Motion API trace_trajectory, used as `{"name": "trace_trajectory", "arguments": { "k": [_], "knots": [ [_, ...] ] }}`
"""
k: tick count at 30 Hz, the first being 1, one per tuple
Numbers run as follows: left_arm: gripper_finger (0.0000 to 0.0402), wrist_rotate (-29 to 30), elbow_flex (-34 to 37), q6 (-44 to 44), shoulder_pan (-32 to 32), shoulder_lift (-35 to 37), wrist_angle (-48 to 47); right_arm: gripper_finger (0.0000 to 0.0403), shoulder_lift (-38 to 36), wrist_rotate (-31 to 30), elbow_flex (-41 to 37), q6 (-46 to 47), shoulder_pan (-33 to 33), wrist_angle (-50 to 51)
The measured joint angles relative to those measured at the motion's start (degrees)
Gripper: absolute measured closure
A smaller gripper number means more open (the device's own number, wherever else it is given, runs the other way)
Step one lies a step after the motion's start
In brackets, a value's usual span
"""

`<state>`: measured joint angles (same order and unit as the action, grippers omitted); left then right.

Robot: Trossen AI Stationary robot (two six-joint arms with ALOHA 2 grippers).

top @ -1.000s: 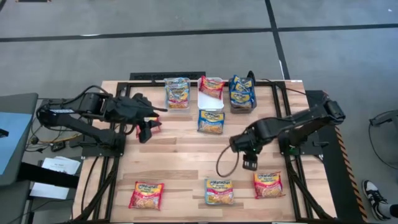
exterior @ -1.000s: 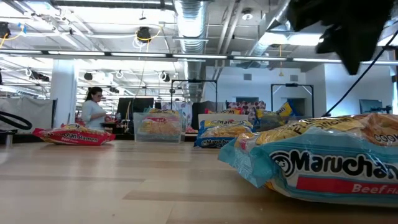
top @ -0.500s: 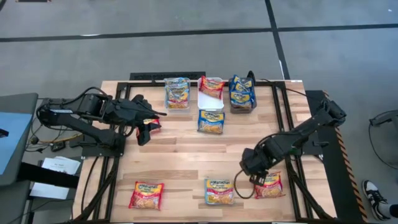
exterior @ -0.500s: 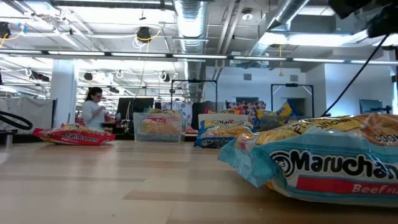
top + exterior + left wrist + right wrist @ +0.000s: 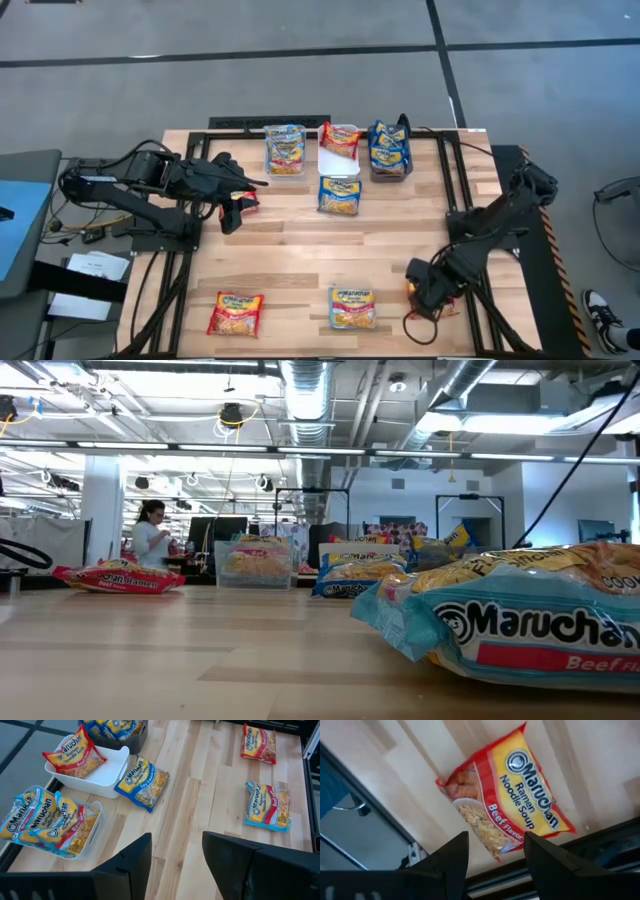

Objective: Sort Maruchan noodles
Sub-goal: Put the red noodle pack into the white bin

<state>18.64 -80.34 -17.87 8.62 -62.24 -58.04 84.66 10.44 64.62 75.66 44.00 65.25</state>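
Observation:
My open fingers are lined up with the red beef packet, which lies free, at its near edge (image 5: 503, 851). My right gripper should keep moving down until my fingers pinch the packet at its middle (image 5: 503, 800).
My right gripper (image 5: 428, 292) is open and hovers over a red beef packet (image 5: 505, 815) at the table's near right; its fingers (image 5: 451, 857) are apart from the packet, which lies flat. In the high view the arm hides nearly all of that packet. My left gripper (image 5: 175, 855) is open and waits above the table's left side (image 5: 235, 205). Other packets lie flat: a red one (image 5: 236, 313) near left, a light-blue-edged one (image 5: 352, 307) near the middle, and a blue one (image 5: 340, 195) in front of the bins.
Three bins stand in a row at the far edge: a clear bin (image 5: 285, 150) with light-blue packets, a white bin (image 5: 340, 145) with a red packet, and a dark bin (image 5: 390, 150) with blue packets. A person (image 5: 150, 540) stands in the room far behind.
My right gripper has travelled from the table's middle toward the near edge and the right, ending over the red packet at the near right. It has left the low view. The packets have stayed where they were.

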Motion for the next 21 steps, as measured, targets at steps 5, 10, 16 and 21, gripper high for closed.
{"name": "trace_trajectory", "arguments": {
  "k": [5, 10, 16, 21],
  "knots": [
    [0.0237, 0.0, 0.0, 0.0, 0.0, 0.0, 0.0, 0.0191, 0.0, 0.0, -4.8, 5.2, 2.7, -5.9],
    [0.0237, 0.0, 0.0, 0.0, 0.0, 0.0, 0.1, 0.0191, 0.0, 0.0, -8.6, 9.1, 4.2, -10.2],
    [0.0237, 0.0, 0.0, -0.1, 0.0, 0.0, 0.1, 0.0191, 0.0, 0.0, -13.1, 13.2, 4.8, -12.6],
    [0.0237, -0.1, 0.0, -0.2, 0.0, 0.0, 0.1, 0.0191, 0.0, 0.0, -16.7, 14.5, 4.6, -19.6]
  ]
}}
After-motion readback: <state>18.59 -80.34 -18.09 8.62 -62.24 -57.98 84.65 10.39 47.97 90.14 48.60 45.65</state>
